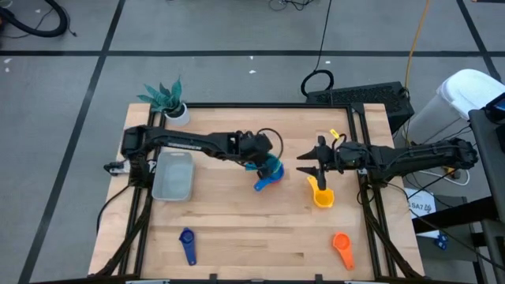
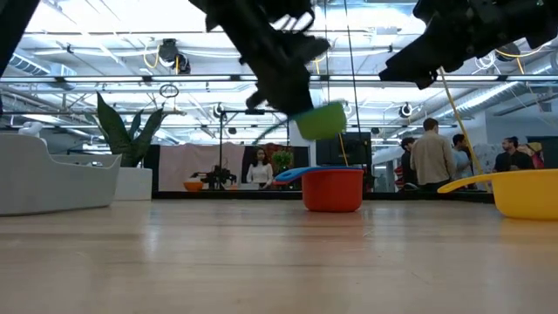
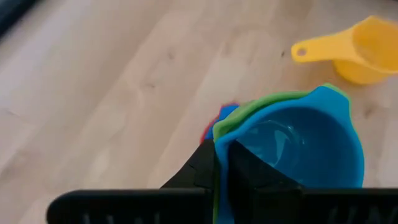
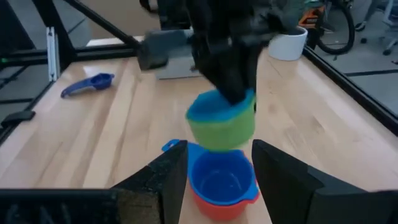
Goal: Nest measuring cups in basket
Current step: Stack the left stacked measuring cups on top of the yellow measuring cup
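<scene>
The green cup (image 2: pixel 321 122) is hanging over the blue cup and the yellow cup (image 1: pixel 323 197) is standing empty, so next my left gripper moves the green cup over the yellow cup.
My left gripper (image 1: pixel 263 160) hangs over the table's middle, shut on a light blue cup (image 3: pixel 298 140) nested in a green cup (image 2: pixel 320 120). Both are in the air above a red cup (image 2: pixel 333 190) that stands on the table with a blue cup (image 4: pixel 219 178) inside it. My right gripper (image 1: pixel 304 162) is open and level, just right of that stack and touching nothing. A yellow cup (image 1: pixel 322 194), an orange cup (image 1: pixel 342 248) and a dark blue cup (image 1: pixel 188 244) lie on the table. The basket (image 1: pixel 173 175) sits at the left. My left gripper pinches the nested green and light blue cups by their walls at the rim (image 3: pixel 219 138), one finger (image 3: pixel 252 180) inside the light blue bowl and one finger (image 3: pixel 198 171) outside the green cup. It comes from above, slanting down. The pair is lifted clear, slightly tilted.
A white plant pot (image 1: pixel 175 110) stands at the table's far left corner, beyond the basket. Black frame rails run along the table's edges (image 1: pixel 371 221). Bare wood lies between the basket and the stack and along the near middle. People stand in the room behind.
</scene>
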